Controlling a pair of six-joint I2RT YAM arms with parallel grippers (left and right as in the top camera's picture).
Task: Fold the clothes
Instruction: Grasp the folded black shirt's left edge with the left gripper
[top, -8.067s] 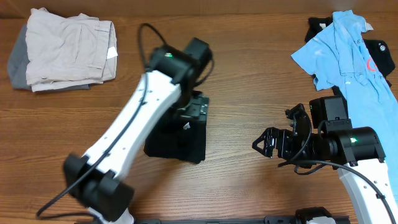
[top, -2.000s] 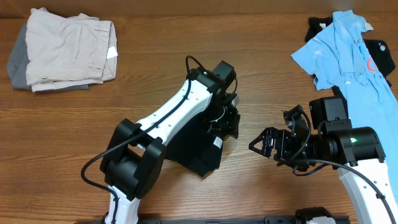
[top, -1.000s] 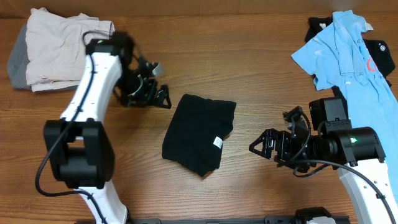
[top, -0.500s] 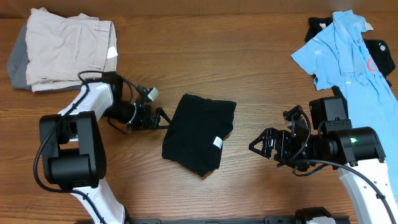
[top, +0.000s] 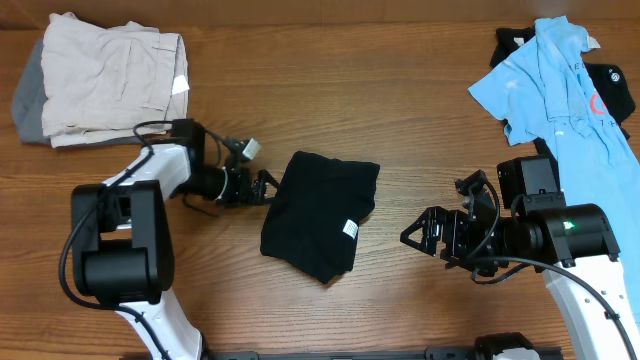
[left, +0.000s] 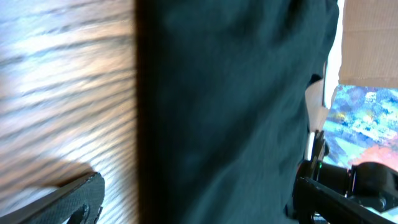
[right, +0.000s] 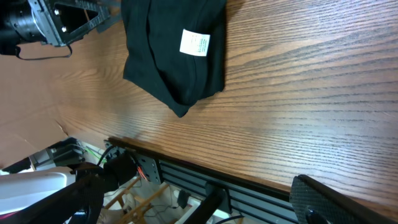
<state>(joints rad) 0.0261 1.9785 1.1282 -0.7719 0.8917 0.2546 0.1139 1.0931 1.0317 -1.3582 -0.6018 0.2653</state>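
The black shirt's left edge (left: 217, 202) is between the open fingers of my left gripper. The shirt (left: 230, 99) will bunch up there but stay folded when I carry it.
The black shirt (top: 320, 215) lies folded into a compact bundle at the table's middle, its white label (top: 350, 229) facing up. It fills the left wrist view (left: 230, 106) and shows in the right wrist view (right: 168, 50). My left gripper (top: 264, 187) is open, low on the table, its tips at the shirt's left edge. My right gripper (top: 422, 232) is open and empty, to the right of the shirt and apart from it. The light blue polo (top: 560, 95) lies spread at the far right.
A folded beige garment (top: 110, 80) sits on a grey one (top: 28, 100) at the back left. A black garment (top: 518, 45) lies under the polo at the back right. The table's front edge and a metal rail (right: 205, 174) show in the right wrist view.
My left arm let go of the black shirt, swung away to the left, then came down low with its open tips at the shirt's left edge. The right arm has not moved.
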